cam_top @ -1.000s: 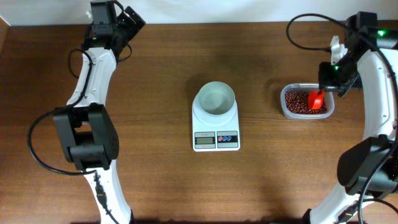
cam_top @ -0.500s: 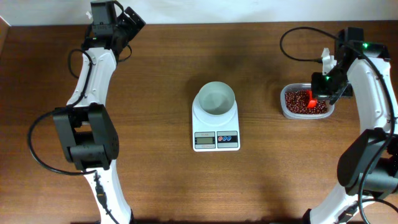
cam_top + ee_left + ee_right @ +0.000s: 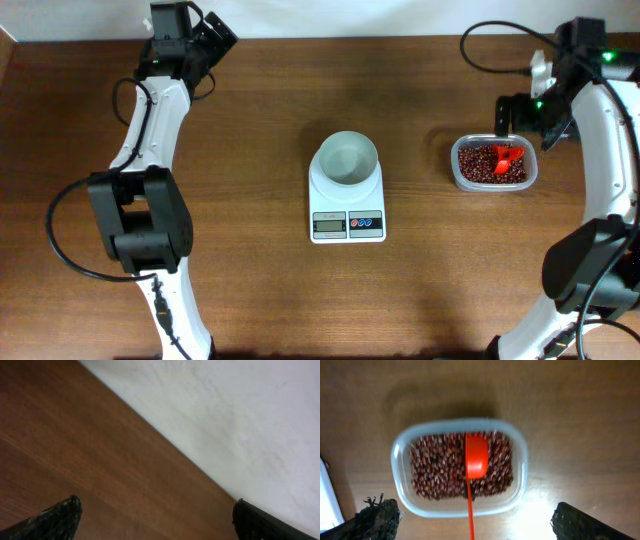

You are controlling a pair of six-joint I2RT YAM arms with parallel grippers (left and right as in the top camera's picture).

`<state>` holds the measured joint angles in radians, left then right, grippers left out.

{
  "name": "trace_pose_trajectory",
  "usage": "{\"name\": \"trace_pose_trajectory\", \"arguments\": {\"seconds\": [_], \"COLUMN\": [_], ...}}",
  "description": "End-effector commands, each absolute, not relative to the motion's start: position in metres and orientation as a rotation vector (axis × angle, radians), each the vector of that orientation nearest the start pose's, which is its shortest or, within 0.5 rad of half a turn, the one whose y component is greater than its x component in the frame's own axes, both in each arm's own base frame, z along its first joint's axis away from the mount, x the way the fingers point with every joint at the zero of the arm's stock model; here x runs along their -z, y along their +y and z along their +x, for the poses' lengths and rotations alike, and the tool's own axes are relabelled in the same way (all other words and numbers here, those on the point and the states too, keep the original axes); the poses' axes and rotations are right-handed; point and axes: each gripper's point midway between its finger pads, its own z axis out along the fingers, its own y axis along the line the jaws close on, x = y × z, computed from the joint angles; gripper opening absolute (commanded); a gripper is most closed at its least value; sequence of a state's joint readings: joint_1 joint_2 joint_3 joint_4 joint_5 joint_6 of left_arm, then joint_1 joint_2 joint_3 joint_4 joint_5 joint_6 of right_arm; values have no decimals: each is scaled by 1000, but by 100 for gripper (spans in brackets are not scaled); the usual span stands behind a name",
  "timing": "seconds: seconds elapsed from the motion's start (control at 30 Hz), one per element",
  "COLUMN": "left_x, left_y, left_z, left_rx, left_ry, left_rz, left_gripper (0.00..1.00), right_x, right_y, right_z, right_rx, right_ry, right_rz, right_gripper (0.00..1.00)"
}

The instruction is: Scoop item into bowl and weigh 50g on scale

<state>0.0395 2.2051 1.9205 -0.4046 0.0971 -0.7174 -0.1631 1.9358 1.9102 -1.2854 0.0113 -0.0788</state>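
The robot's left gripper should press the scale's red button point(image 3: 355, 223) before the right gripper takes the orange scoop, because the scale's display point(image 3: 328, 227) looks blank under the empty white bowl.
The white bowl point(image 3: 346, 160) stands on the white scale point(image 3: 347, 224) at the table's middle; its inside looks pale and bare. To the right, the clear tub point(image 3: 459, 172) holds the reddish-brown beans point(image 3: 478, 165) point(image 3: 435, 470). An orange scoop point(image 3: 507, 158) point(image 3: 476, 457) lies bowl-down on the beans, its thin handle running over the tub's rim point(image 3: 524, 467). My right gripper point(image 3: 524, 122) point(image 3: 475, 521) hovers over the tub's far side, open, jaws wide either side of the handle without touching it. My left gripper point(image 3: 212, 35) point(image 3: 155, 516) is open at the far left corner, over bare wood.
A white wall borders the table's far edge point(image 3: 240, 425). The right arm's black cable point(image 3: 480, 45) loops above the tub. A sliver of the scale point(image 3: 325, 495) shows at the left edge of the right wrist view.
My right gripper has gone from shut on the scoop to wide open. The scoop now lies loose in the tub. The gripper has drawn back from the tub. The left arm barely moved.
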Motion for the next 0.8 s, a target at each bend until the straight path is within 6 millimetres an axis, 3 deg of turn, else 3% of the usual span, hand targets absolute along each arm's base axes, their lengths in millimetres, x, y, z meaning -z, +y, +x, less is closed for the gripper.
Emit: {"name": "trace_pose_trajectory", "arguments": {"seconds": [0.0,0.2,0.3,0.33,0.37,0.47,0.57,0.6,0.67,0.7,0.77], "left_x": [-156,-145,-174,-192,-197,-202,-199,-198,-199,-200,-204], "left_y": [-15,-50,-69,-75,-74,-96,-126,-138,-158,-164,-170], "left_z": [615,585,564,553,542,493,435,423,419,424,438], "left_rx": [532,677,619,543,453,406,388,387,390,382,345], "left_ry": [2241,2398,2458,2480,2530,2701,2830,2832,2804,2774,2706], "left_rz": [-574,-381,-162,-23,2,144,531,655,737,750,759], "left_gripper": [99,99,99,99,99,99,99,99,99,96,58], "right_x": [-185,-183,-183,-183,-183,-183,-183,-183,-183,-183,-183], "right_y": [-74,-73,-73,-73,-73,-73,-73,-73,-73,-73,-73], "right_z": [424,423,423,424,423,424,424,423,423,423,424], "right_rx": [78,77,77,77,77,77,77,77,77,77,77], "right_ry": [2851,2857,2857,2856,2857,2856,2856,2857,2857,2857,2856], "right_rz": [131,132,132,132,132,132,132,132,132,132,132], "right_gripper": [99,99,99,99,99,99,99,99,99,99,99]}}
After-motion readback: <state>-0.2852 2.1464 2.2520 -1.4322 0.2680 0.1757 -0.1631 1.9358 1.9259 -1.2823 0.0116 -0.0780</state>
